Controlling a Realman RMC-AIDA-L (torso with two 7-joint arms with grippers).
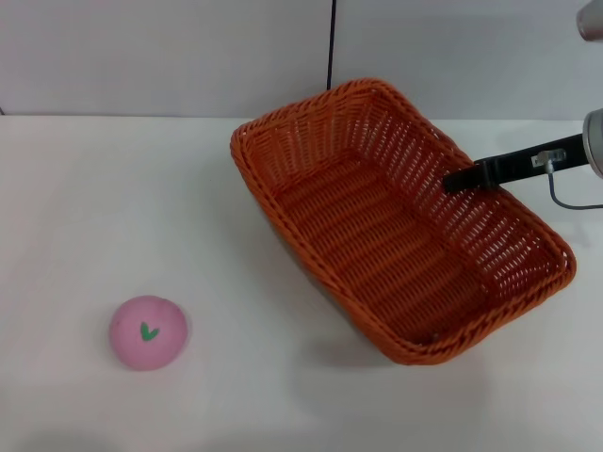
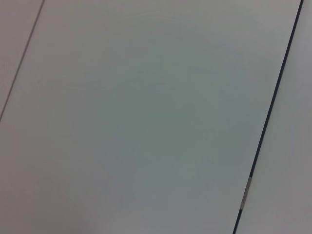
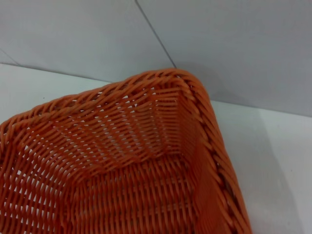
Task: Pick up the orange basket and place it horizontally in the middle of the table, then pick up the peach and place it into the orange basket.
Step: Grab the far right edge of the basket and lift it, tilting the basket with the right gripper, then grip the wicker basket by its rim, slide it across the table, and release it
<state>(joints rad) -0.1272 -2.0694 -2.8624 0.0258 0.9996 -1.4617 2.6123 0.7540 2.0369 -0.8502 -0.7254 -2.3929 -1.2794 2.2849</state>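
Next, my right gripper turns the basket's long side [image 1: 432, 139] parallel to the back wall before it lowers the basket, because the orange basket's far corner [image 1: 376, 87] points at the back wall.
The orange basket [image 1: 377, 235] lies at a slant right of the table's [image 1: 85, 207] middle, one corner toward the back wall. Its near side seems slightly raised, with a soft shadow beneath. My right gripper [image 1: 454, 181] reaches in from the right and is shut on the basket's right wall; one black finger [image 1: 499, 169] shows inside the rim, the other is hidden. The right wrist view shows the basket's inner corner [image 3: 161, 122] close up. The peach [image 1: 148, 331], pink with a green leaf mark, rests at the front left, apart from the basket. My left gripper is out of view.
A pale back wall with a dark vertical seam [image 1: 332, 47] stands right behind the basket's far corner. The left wrist view holds only a pale panel with a dark seam [image 2: 273, 102]. White tabletop stretches between the peach and the basket.
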